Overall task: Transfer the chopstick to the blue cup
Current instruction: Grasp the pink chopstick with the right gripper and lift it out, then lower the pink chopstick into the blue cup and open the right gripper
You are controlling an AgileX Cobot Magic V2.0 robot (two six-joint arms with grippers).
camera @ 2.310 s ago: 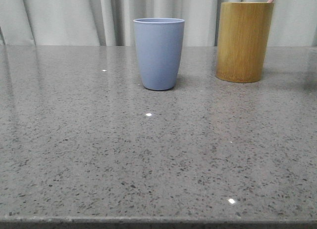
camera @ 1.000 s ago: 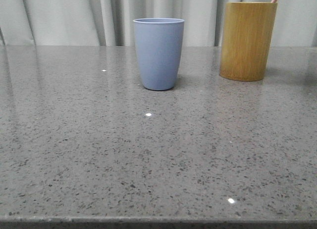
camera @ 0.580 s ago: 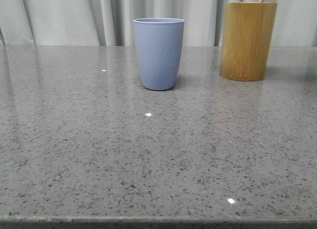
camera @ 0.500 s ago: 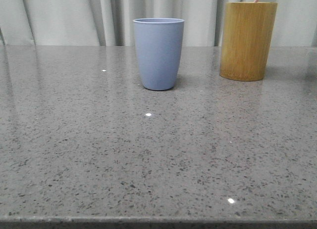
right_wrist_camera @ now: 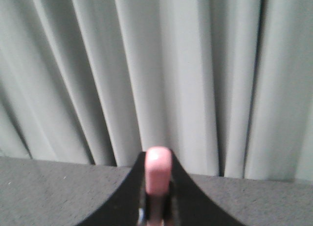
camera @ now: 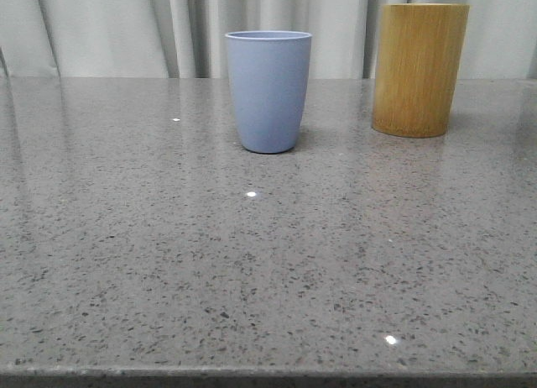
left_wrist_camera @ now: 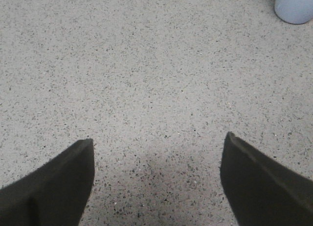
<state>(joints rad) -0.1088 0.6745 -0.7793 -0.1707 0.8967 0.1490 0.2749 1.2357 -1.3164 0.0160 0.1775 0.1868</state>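
My right gripper should keep going toward the blue cup's rim [camera: 268, 35] until the pink chopstick leans inside, because the blue cup [camera: 268, 94] is standing upright with its rim clear for the chopstick.
The blue cup [camera: 268, 90] stands upright on the grey speckled table [camera: 252, 262], toward the back centre; its base also appears in the left wrist view as the blue cup [left_wrist_camera: 295, 7]. My right gripper [right_wrist_camera: 157, 187] is shut on the pink chopstick [right_wrist_camera: 158, 177], whose blunt end pokes out between the dark fingers, facing the curtain. My left gripper [left_wrist_camera: 159, 145] is open above bare tabletop, with nothing between its fingers and the blue cup well ahead of it.
A taller yellow-brown wooden cup [camera: 419, 69] stands at the back right, a cup's width from the blue one. Pale pleated curtains [camera: 126, 27] hang behind the table. The table's front edge [camera: 268, 375] runs along the bottom.
The pink chopstick tip that stuck out above the wooden cup swung left and has left the front view. The wooden cup shifted slightly right early on. The blue cup stayed put.
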